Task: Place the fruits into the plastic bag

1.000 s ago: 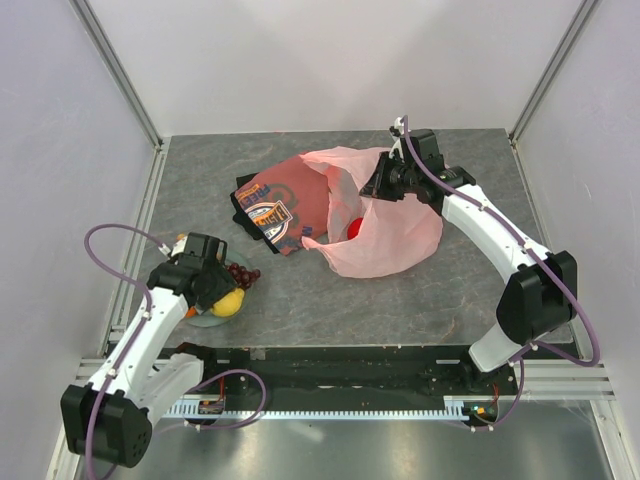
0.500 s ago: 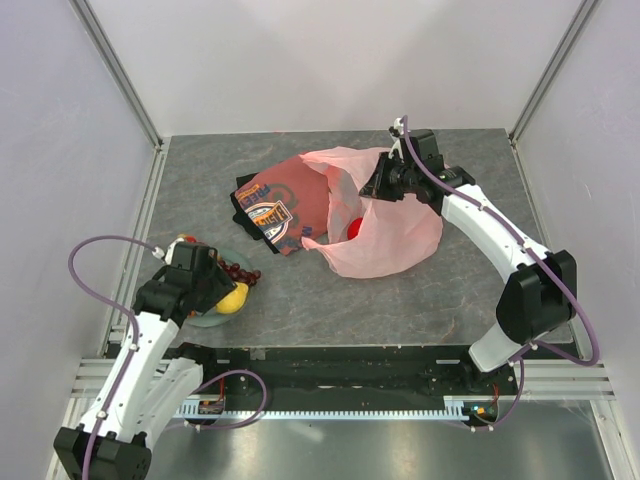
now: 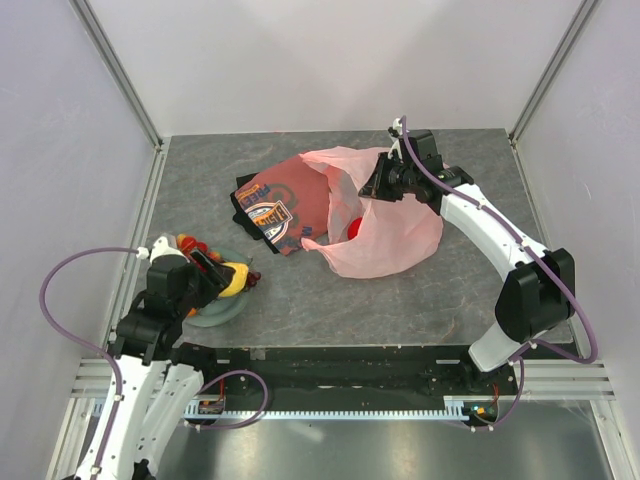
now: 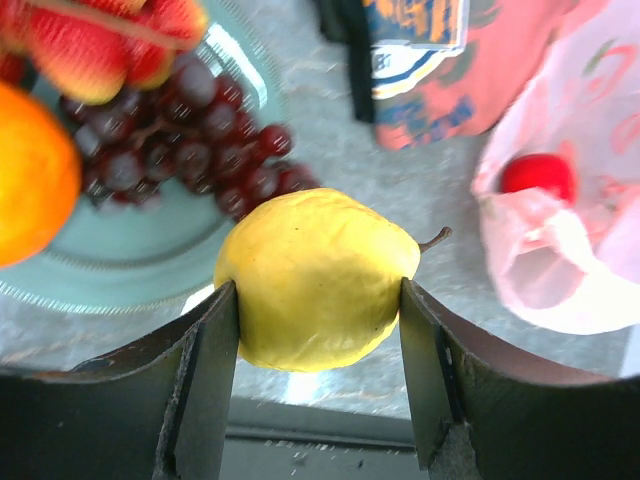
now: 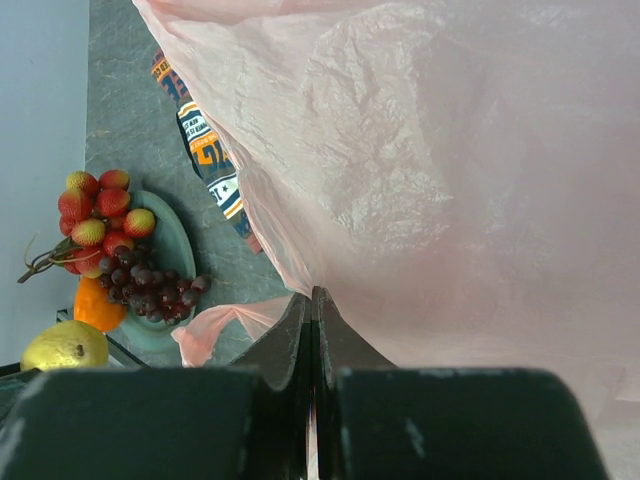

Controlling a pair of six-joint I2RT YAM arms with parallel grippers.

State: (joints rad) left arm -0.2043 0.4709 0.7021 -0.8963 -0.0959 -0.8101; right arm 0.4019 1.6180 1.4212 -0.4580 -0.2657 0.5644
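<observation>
The pink bag's opening (image 3: 340, 212) is open toward the yellow fruit. My left gripper keeps going into the bag and lets go of the fruit next to the red tomato (image 3: 354, 228).
My left gripper (image 3: 222, 277) (image 4: 318, 340) is shut on the yellow lemon-like fruit (image 3: 234, 279) (image 4: 315, 279) and holds it above the near right rim of the pale green plate (image 3: 222, 312) (image 4: 160, 270). On the plate lie dark purple grapes (image 4: 175, 150), an orange (image 4: 30, 175) and red strawberry-like pieces (image 4: 95, 45). My right gripper (image 3: 375, 185) (image 5: 312, 300) is shut on the rim of the pink plastic bag (image 3: 385, 230) (image 5: 450, 170) and holds its mouth up. The red tomato (image 3: 354, 228) (image 4: 537, 175) lies inside the bag.
A folded red printed cloth (image 3: 275, 208) (image 4: 440, 70) lies left of the bag, partly under it. Metal frame posts and white walls (image 3: 60, 150) bound the grey table on left, back and right. A black rail (image 3: 330, 365) runs along the near edge.
My left arm has moved mostly straight up and lifted the yellow fruit off the plate. The strawberries and orange now show. The right arm and bag have not moved.
</observation>
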